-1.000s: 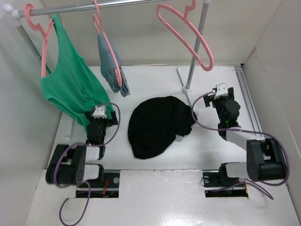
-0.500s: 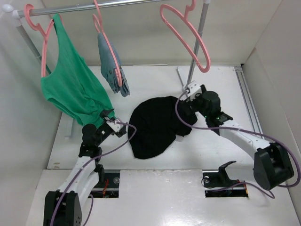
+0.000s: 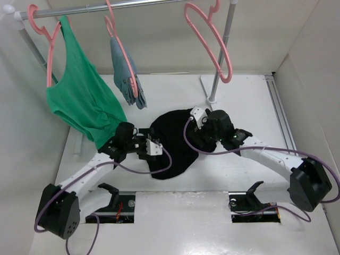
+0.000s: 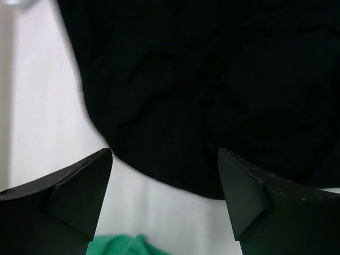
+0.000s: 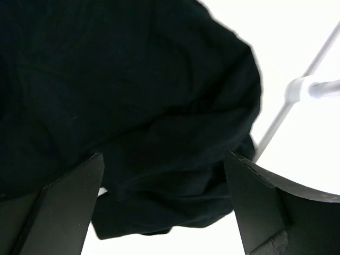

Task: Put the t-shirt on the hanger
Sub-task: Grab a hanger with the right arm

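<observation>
Next, my right gripper brings the empty pink hanger (image 3: 227, 73) down while my left gripper pinches the t-shirt's edge (image 4: 171, 180), because the hanger hangs well above the black t-shirt.
The black t-shirt (image 3: 172, 159) lies mostly flat, with some folds, in the middle of the white table. The empty pink hanger (image 3: 211, 42) hangs from the rail at the back right, well above the shirt. My left gripper (image 3: 158, 150) is open, low at the shirt's left edge. In the left wrist view the shirt (image 4: 212, 79) fills the top and bare table shows between the open fingers (image 4: 79, 186). My right gripper (image 3: 194, 136) is open over the shirt's right side. In the right wrist view black cloth (image 5: 133, 95) lies between the fingers (image 5: 265, 196). No blue mark shows.
A green tank top (image 3: 79, 101) and a small blue-grey garment (image 3: 125, 74) hang on other pink hangers at the back left. The rack's upright post and base (image 3: 212, 98) stand just behind the shirt; the post also shows in the right wrist view (image 5: 297, 90). White walls enclose the table.
Both arms have stretched out from folded positions toward the shirt, the left from the left, the right from the right. The empty hanger has swung slightly.
</observation>
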You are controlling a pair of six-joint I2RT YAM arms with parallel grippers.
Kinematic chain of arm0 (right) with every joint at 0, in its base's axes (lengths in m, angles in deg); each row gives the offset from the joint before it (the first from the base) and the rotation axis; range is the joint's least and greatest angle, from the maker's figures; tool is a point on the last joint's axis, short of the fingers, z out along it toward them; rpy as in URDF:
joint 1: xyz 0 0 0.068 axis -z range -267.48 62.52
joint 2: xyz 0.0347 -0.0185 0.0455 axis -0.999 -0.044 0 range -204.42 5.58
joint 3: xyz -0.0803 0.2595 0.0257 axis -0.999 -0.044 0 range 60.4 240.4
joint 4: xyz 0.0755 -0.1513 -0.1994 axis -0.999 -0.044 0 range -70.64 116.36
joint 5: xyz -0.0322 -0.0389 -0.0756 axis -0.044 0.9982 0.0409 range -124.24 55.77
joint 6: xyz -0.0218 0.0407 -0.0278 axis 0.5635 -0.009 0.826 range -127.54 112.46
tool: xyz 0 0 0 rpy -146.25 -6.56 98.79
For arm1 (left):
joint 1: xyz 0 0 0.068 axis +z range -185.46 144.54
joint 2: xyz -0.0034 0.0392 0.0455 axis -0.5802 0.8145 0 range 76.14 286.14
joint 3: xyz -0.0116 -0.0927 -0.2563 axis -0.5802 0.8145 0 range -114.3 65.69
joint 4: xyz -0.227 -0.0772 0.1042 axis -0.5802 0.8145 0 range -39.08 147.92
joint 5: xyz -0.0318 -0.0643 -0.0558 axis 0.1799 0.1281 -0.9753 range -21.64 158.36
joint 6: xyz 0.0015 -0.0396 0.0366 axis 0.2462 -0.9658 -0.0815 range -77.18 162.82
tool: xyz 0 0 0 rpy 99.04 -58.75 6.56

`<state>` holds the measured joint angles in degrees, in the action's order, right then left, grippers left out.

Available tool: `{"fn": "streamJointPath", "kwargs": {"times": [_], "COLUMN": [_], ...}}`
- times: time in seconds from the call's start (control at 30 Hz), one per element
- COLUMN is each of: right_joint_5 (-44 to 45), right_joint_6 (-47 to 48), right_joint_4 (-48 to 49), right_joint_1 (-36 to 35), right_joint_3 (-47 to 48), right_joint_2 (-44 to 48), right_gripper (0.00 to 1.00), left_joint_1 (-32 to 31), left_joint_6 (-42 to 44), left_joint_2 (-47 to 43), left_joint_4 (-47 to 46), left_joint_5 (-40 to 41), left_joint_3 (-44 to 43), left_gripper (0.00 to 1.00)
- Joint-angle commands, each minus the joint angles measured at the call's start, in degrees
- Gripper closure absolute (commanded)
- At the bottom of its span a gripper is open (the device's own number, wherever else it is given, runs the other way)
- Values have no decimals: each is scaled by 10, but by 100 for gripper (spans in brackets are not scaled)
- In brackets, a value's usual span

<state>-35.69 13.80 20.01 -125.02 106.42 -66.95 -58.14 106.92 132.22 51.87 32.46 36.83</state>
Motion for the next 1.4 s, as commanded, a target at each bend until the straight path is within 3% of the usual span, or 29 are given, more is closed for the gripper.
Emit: {"fn": "streamJointPath", "kwargs": {"times": [0.0,0.03,0.07,0.1,0.23,0.37,0.43,0.53,0.7,0.73,0.8,0.83,0.87,0.9,0.97,1.03,1.07,1.17,1.37], "right_joint_5": [-9,-9,-9,-9,-25,-21,-11,28,44,50,50,43,30,4,-11,-11,-11,-21,-103], "right_joint_6": [-37,-37,-44,-49,-49,-54,-83,-138,-202,-202,-179,-168,-136,-121,-98,-64,-52,14,29], "right_joint_4": [-12,-6,8,8,29,42,56,56,56,56,49,39,28,21,-7,-28,-40,-100,-166], "right_joint_1": [-17,-24,-24,-24,-24,-24,-16,25,128,151,158,164,164,164,142,117,103,26,-33], "right_joint_3": [18,18,18,23,29,13,-10,-46,-102,-108,-108,-108,-103,-96,-82,-55,-45,9,113], "right_joint_2": [-17,-23,-35,-43,-69,-74,-66,-17,125,148,191,197,197,197,197,197,197,202,202], "right_gripper": [1,1,1,1,12,57,98,100,100,100,100,95,65,51,35,5,0,0,0], "left_joint_1": [-37,-48,-74,-89,-120,-115,-106,-93,-87,-87,-82,-82,-82,-82,-77,-62,-62,-62,-62], "left_joint_6": [80,101,130,168,181,120,97,-11,-78,-88,-129,-147,-170,-235,-296,-336,-353,-356,-293], "left_joint_2": [32,40,46,46,87,98,93,79,61,54,44,34,34,28,28,41,55,82,94], "left_joint_4": [71,71,71,53,-34,-56,-33,-11,53,53,48,35,19,-27,-67,-85,-85,-85,-73], "left_joint_5": [20,29,41,83,165,174,146,101,17,4,-20,-20,-20,-2,24,49,61,128,217], "left_joint_3": [-12,-3,6,17,57,63,43,14,-24,-33,-33,-33,-33,-33,-27,-32,-32,-44,-31], "left_gripper": [23,21,10,7,8,22,25,30,40,41,30,24,20,18,18,23,30,46,50]}}
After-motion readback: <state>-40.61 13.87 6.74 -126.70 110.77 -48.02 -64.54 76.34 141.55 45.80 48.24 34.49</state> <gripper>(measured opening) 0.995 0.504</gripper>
